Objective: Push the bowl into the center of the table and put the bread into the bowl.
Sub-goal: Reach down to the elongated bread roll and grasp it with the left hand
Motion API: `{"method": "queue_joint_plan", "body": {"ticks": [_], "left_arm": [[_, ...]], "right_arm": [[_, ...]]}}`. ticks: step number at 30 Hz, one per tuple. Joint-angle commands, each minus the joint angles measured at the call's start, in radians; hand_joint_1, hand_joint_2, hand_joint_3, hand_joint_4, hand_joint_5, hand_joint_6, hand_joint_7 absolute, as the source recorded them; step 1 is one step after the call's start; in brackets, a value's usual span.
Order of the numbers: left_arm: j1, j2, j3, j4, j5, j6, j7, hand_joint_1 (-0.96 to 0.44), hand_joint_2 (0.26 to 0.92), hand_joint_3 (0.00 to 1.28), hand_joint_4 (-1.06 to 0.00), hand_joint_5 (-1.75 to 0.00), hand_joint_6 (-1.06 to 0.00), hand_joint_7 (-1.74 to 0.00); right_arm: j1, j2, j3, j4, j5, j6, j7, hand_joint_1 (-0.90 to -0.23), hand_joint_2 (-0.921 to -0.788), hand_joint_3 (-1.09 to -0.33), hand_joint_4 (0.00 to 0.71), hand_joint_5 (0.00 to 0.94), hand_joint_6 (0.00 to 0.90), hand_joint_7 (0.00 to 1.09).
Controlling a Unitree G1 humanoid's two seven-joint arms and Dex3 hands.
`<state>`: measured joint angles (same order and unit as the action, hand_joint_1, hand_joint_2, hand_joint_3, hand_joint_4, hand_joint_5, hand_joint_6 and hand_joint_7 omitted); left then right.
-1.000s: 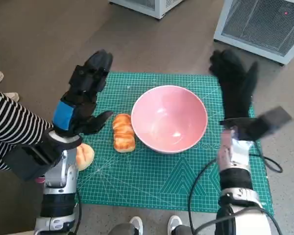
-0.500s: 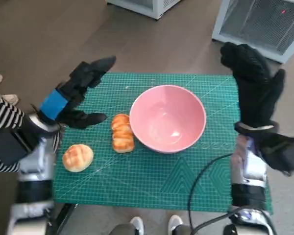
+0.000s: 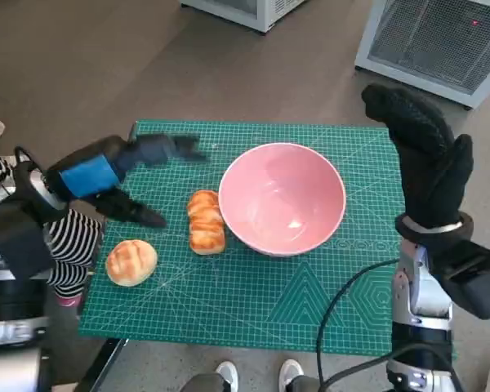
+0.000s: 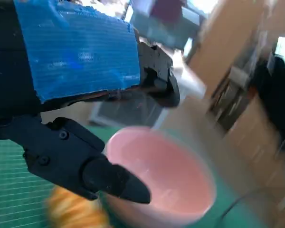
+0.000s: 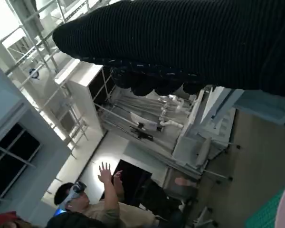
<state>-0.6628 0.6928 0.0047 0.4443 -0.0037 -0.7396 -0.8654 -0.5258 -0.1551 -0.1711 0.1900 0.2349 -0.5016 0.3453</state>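
Note:
I expect the golden bread roll (image 3: 206, 222) to lie flat and leave space for the round bun when I lower it in, because the pink bowl's inside (image 3: 282, 202) is wide.
The pink bowl (image 3: 282, 197) stands near the middle of the green cutting mat (image 3: 253, 302), and its inside shows nothing in it. It also shows in the left wrist view as the bowl (image 4: 164, 183). A long golden bread roll (image 3: 206, 221) lies against the bowl's left side. A round bun (image 3: 131, 261) rests further left near the mat's edge. My left hand (image 3: 118, 175) hovers open over the mat's left part, fingers spread toward the bowl, holding nothing. My gloved right hand (image 3: 425, 163) is raised open beyond the bowl's right side, holding nothing.
White metal cabinets (image 3: 437, 37) stand on the floor beyond the table. A person's striped sleeve (image 3: 65, 237) shows at the left edge and shoes (image 3: 257, 374) near the table's front. A black cable (image 3: 343, 302) runs over the mat's front right. In the right wrist view a person (image 5: 92, 206) sits with raised hands.
My left hand has swung out to the left and lowered, uncovering the round bun. My right hand has moved right and risen. Bowl and bread have stayed in place.

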Motion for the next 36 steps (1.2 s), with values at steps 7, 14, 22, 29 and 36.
{"method": "queue_joint_plan", "body": {"ticks": [7,14,22,29,36], "left_arm": [[-0.087,0.075,-0.098,0.076,0.175,-0.159,0.019,-0.25,0.688,0.0,-0.58,0.0,-0.68,-0.13],[-0.121,0.056,-0.15,0.159,0.233,-0.229,0.058,-0.26,0.687,0.0,-0.57,0.0,-0.71,-0.08],[-0.168,0.011,-0.219,0.303,0.31,-0.304,0.125,-0.26,0.698,0.01,-0.56,0.0,-0.71,-0.05],[-0.228,-0.017,-0.281,0.411,0.457,-0.35,0.25,-0.28,0.719,0.01,-0.56,0.0,-0.7,-0.04],[-0.269,-0.039,-0.338,0.488,0.567,-0.359,0.365,-0.29,0.741,0.02,-0.56,0.0,-0.69,-0.02]], "right_arm": [[0.041,-0.003,-0.001,-0.031,0.014,0.057,-0.017,-0.681,-0.921,-0.673,0.157,0.017,0.121,0.44],[0.044,-0.002,-0.002,-0.037,0.014,0.068,-0.021,-0.681,-0.921,-0.673,0.159,0.014,0.12,0.44],[0.046,-0.003,-0.005,-0.034,0.017,0.07,-0.018,-0.678,-0.921,-0.673,0.16,0.012,0.119,0.45],[0.057,-0.005,-0.005,-0.04,0.014,0.065,-0.017,-0.676,-0.921,-0.673,0.16,0.01,0.118,0.45],[0.072,-0.011,-0.009,-0.058,0.016,0.072,-0.017,-0.675,-0.921,-0.672,0.161,0.009,0.117,0.45]]}}
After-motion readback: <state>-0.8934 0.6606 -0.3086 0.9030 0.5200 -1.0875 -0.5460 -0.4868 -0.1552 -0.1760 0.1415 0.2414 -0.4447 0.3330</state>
